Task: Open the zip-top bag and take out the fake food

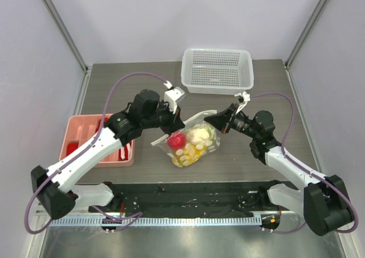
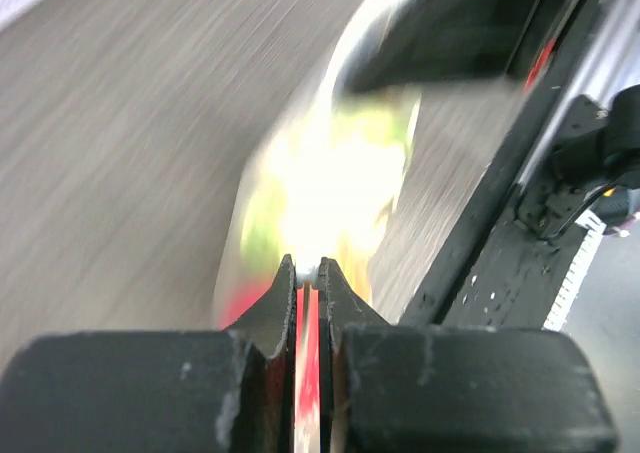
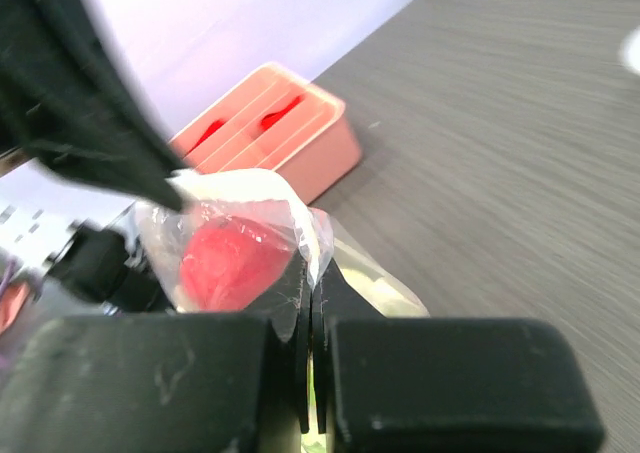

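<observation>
My left gripper goes on pulling along the bag's upper edge and lets go at the bag's loose corner (image 1: 156, 142), while my right gripper grips one end of the bag's upper edge (image 1: 211, 113).
The zip-top bag (image 1: 193, 143) is held up between both arms over the middle of the table. Through its clear plastic show the fake food: a red round fruit (image 1: 176, 139), a white cauliflower (image 1: 199, 134) and yellow pieces (image 1: 190, 153). My left gripper (image 1: 174, 125) is shut on the bag's upper left edge. My right gripper (image 1: 214, 120) is shut on the upper right edge. In the left wrist view the gripper (image 2: 309, 266) pinches a thin film, with the bag (image 2: 325, 173) blurred beyond. In the right wrist view the gripper (image 3: 312, 275) clamps the plastic beside the red fruit (image 3: 232, 265).
A white perforated basket (image 1: 217, 70) stands at the back of the table. A pink tray (image 1: 77, 125) with red pieces lies at the left, also seen as the pink tray (image 3: 270, 123) in the right wrist view. A black rail (image 1: 188, 198) runs along the near edge.
</observation>
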